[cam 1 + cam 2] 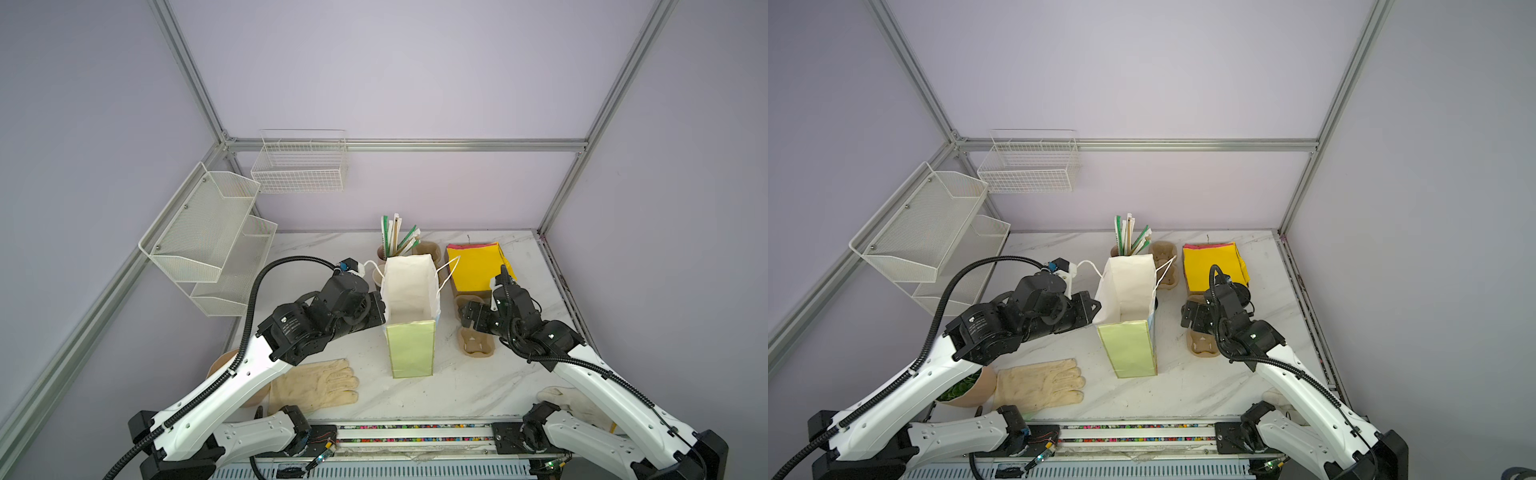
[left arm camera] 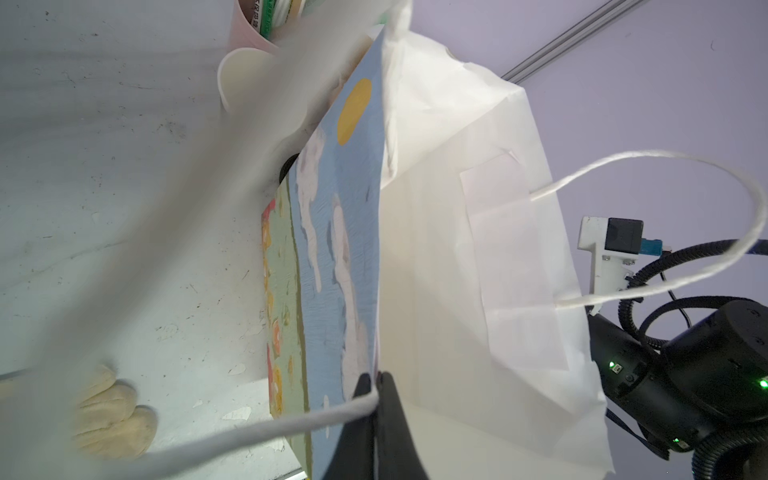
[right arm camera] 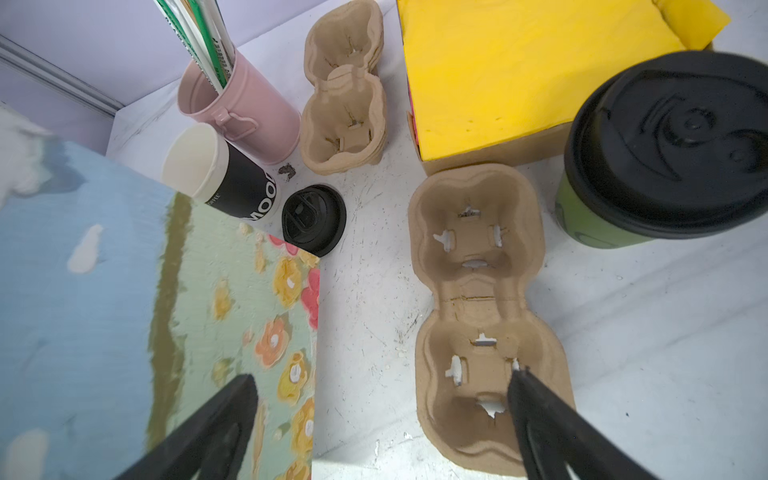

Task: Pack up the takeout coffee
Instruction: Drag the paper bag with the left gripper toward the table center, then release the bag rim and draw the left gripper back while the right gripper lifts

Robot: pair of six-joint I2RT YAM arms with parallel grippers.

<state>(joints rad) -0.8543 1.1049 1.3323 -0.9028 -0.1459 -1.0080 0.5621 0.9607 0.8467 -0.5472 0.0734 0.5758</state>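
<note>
A clear gap [image 1: 447, 347] lies between the open paper bag and the brown carrier [image 1: 476, 343], so my left gripper keeps sliding the bag's rim toward the carrier until the bag stands square.
The takeout coffee [image 3: 665, 145], a green cup under a black lid, stands on the table beside the yellow napkins in the right wrist view; my right arm hides it in the top left view and all but part of its lid in the top right view. A paper bag [image 1: 409, 299] [image 1: 1127, 291] stands upright and open mid-table, white inside. My left gripper [image 2: 376, 382] [image 1: 382, 311] is shut on the bag's near-left rim, beside a string handle. My right gripper [image 3: 382, 378] [image 1: 465, 318] hangs open and empty between the bag [image 3: 124, 311] and a brown two-cup carrier [image 3: 478, 311] [image 1: 476, 345]. One open fingertip is over the carrier's near well.
Behind the bag stand a pink cup of straws [image 3: 249, 112], a black paper cup [image 3: 241, 183], a loose black lid [image 3: 313, 220] and stacked carriers [image 3: 345, 104]. Yellow napkins [image 1: 473, 266] lie back right. Gloves [image 1: 316, 386] lie at the front edge. Wire shelves [image 1: 208, 241] hang at left.
</note>
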